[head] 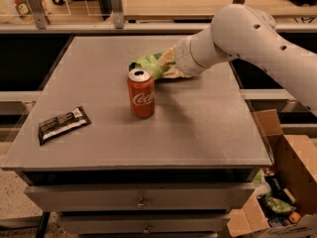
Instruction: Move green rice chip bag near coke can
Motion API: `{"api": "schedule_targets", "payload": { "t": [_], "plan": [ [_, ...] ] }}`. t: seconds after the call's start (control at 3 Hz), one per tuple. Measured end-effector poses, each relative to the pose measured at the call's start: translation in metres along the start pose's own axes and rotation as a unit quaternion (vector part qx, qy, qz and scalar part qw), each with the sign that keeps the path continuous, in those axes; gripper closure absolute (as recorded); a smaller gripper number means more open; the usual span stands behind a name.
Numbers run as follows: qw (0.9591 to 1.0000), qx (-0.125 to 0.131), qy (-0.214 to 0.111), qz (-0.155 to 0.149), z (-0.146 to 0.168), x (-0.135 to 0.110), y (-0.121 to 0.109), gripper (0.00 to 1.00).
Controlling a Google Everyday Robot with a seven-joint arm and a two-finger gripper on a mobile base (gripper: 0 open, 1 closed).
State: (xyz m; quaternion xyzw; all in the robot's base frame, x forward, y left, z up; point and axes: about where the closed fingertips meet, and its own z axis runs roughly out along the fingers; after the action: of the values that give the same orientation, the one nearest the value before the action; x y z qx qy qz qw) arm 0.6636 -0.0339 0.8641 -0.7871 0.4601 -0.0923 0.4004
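The table (171,97) next to the upright coke can is clear, so my gripper should keep moving the green rice chip bag toward the coke can (141,93) until they sit close together.
The coke can (141,92) stands upright near the middle of the grey table (208,128). The green rice chip bag (148,65) lies just behind the can, close to its top right. My gripper (168,63) is at the bag's right end, at the tip of the white arm that reaches in from the right. The arm's wrist covers the bag's right part.
A black-and-white wrapped bar (63,124) lies at the table's front left. An open cardboard box (277,192) with items stands on the floor at the right. Drawers (141,202) sit below the tabletop. A shelf rail runs behind the table.
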Motion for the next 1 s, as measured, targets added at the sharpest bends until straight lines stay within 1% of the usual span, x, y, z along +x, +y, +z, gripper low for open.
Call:
{"api": "schedule_targets", "payload": {
  "t": [0.33, 0.67, 1.0],
  "plan": [
    [1.0000, 0.000, 0.000, 0.000, 0.000, 0.000, 0.000, 1.00],
    [0.9995, 0.001, -0.027, -0.015, 0.001, -0.002, 0.003, 1.00],
    [0.9958, 0.002, -0.074, -0.055, -0.007, -0.012, 0.013, 1.00]
  ]
}}
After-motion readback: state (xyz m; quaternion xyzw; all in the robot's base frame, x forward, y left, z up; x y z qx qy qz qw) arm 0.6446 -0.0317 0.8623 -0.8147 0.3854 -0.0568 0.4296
